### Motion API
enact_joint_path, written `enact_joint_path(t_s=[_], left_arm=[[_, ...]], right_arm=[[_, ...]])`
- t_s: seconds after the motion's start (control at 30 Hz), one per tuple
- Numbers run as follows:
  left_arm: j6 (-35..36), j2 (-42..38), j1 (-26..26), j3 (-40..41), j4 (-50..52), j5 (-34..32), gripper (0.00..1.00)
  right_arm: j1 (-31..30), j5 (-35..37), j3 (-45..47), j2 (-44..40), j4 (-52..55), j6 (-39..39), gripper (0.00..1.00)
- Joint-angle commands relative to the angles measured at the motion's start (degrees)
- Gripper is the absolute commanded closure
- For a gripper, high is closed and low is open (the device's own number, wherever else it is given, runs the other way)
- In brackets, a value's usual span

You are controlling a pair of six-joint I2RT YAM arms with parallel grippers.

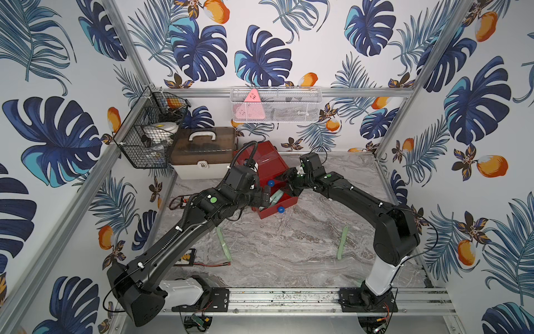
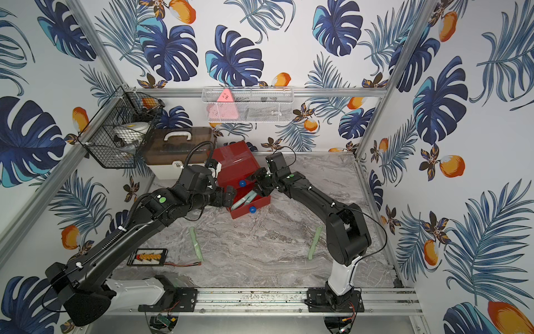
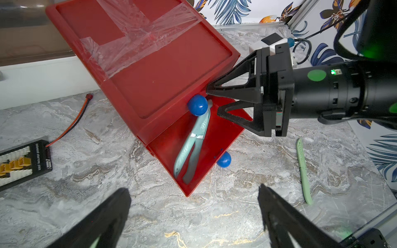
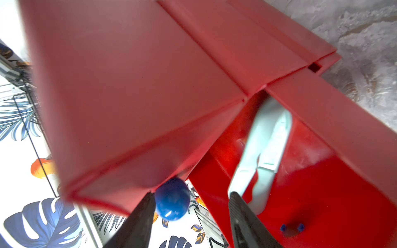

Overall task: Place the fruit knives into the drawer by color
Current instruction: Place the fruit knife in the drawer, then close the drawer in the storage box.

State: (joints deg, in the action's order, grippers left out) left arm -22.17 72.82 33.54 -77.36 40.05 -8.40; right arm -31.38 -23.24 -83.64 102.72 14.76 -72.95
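Observation:
The open drawer of teal-blue knives covers the bottom drawer, so its front needs to be pushed shut by the robot's right gripper before the bottom drawer is opened for green knives.
The red drawer chest stands at the back middle, turned askew, with clear tape on top. One drawer is pulled out and holds two teal-blue fruit knives. On the table lie two pale green knives. My right gripper is open at the pulled-out drawer's back. A blue knob on a closed drawer's front sits beside one finger. My left gripper hangs wide open and empty over the table by the drawer's front corner.
A beige case with a brown lid stands left of the chest. A black wire basket hangs above the case, and a white mesh basket hangs on the back wall. A black connector board with a red cable lies front left.

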Motion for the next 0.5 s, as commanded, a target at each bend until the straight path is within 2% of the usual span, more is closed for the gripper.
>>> enact_joint_path(t_s=[0.0, 0.07, 0.13, 0.2, 0.3, 0.37, 0.4, 0.43, 0.47], left_arm=[[1.15, 1.59, -0.31, -2.47, -2.15, 1.02, 0.01], [1.06, 3.69, -0.37, -4.94, -2.54, 0.70, 0.01], [0.67, 6.60, -0.54, -8.61, -2.56, -0.01, 0.01], [-0.12, 11.34, -1.06, -13.85, -1.51, -1.00, 0.01], [-1.83, 19.35, -2.65, -23.13, 0.91, -1.54, 0.03], [-2.90, 24.64, -4.09, -28.81, 1.86, -1.19, 0.08], [-3.57, 27.07, -5.01, -31.32, 1.87, -0.66, 0.18], [-4.31, 29.41, -6.09, -33.28, 1.63, 0.11, 0.34], [-5.30, 31.54, -7.27, -35.30, 1.44, 0.80, 0.63]], right_arm=[[0.09, 0.60, 0.37, -2.92, -0.27, 1.38, 0.44], [0.09, 1.00, 1.95, -5.55, 0.70, 2.20, 0.50], [0.09, 1.42, 4.21, -8.31, 1.87, 3.11, 0.62], [0.16, 2.00, 7.77, -11.31, 3.04, 3.98, 0.80], [0.52, 3.00, 14.95, -15.34, 2.19, 3.07, 1.00], [1.04, 3.20, 19.59, -17.38, 0.54, 1.96, 1.00], [1.35, 3.29, 21.54, -17.87, 0.16, 1.61, 1.00], [1.61, 3.21, 22.70, -18.14, -0.13, 1.55, 1.00], [1.87, 3.06, 23.54, -18.17, -0.38, 1.56, 1.00]])
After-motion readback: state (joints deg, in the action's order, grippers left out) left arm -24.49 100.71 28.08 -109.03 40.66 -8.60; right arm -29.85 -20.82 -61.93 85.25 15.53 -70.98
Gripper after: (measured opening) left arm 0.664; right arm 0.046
